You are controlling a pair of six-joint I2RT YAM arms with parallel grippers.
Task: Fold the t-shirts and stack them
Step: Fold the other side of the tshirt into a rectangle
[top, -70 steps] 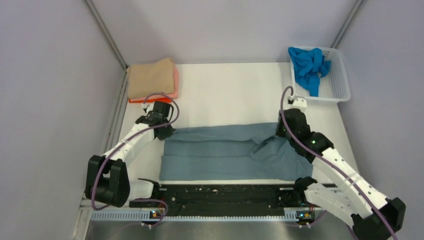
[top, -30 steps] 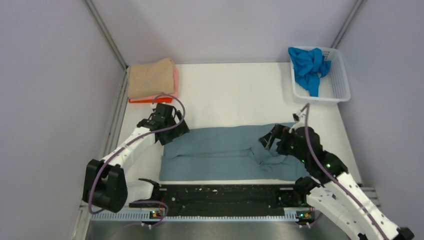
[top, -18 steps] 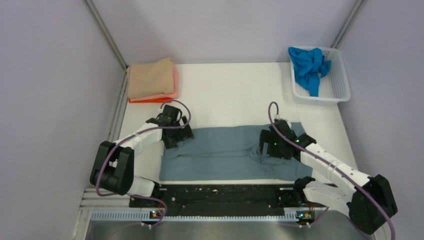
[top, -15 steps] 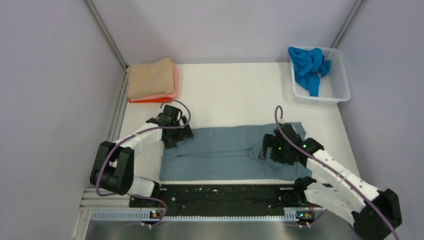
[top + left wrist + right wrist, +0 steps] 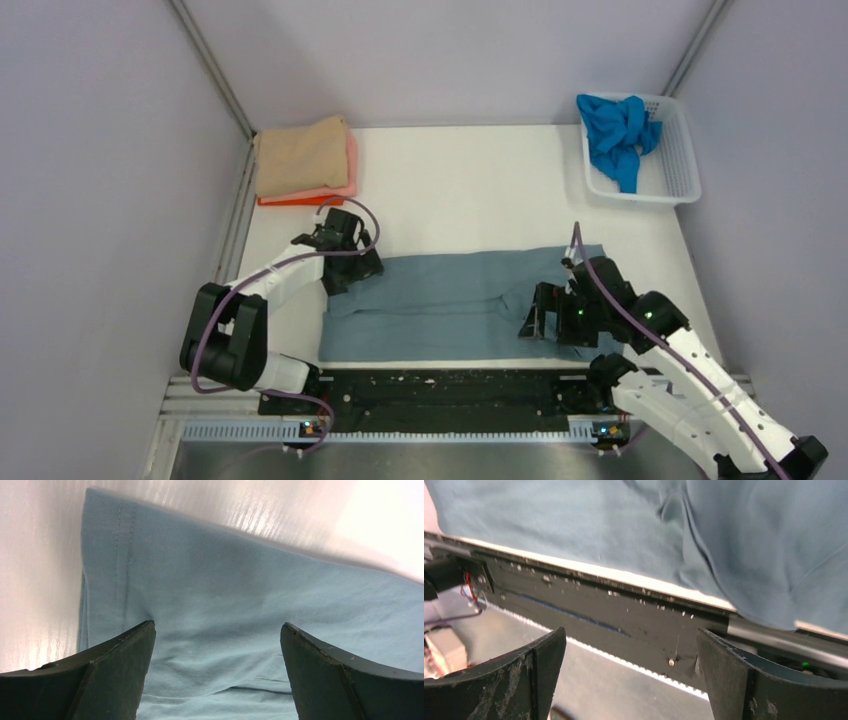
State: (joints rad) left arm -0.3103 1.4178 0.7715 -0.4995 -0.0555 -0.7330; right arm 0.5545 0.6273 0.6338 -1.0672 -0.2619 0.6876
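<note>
The dusty grey-blue t-shirt [image 5: 440, 305] is lying crosswise along the black bar, so before folding, the robot's right gripper should swing the t-shirt's end beneath it over to the table's far edge [image 5: 465, 130].
A dusty grey-blue t-shirt [image 5: 450, 300] lies folded into a long band across the near half of the table. My left gripper [image 5: 352, 268] hovers open over its far left corner; in the left wrist view the hemmed cloth [image 5: 215, 590] fills the space between my fingertips [image 5: 217, 630], which hold nothing. My right gripper [image 5: 540, 320] hangs open above the shirt's near right part, empty. Its wrist view looks past the cloth edge [image 5: 749, 545] to the black rail [image 5: 631, 635]. A folded tan t-shirt [image 5: 298, 152] tops pink [image 5: 351, 170] and orange [image 5: 290, 200] ones at the far left. A bright blue t-shirt [image 5: 615, 130] lies crumpled.
The bright blue shirt sits in a white mesh basket [image 5: 685, 175] at the far right corner. A black rail [image 5: 440, 390] [image 5: 614, 610] runs along the table's near edge between the arm bases. Grey walls close in on the left, right and back.
My right gripper has swung from the shirt's far right side toward the near edge and now points at the rail. The left gripper has crept slightly onto the shirt's left corner.
</note>
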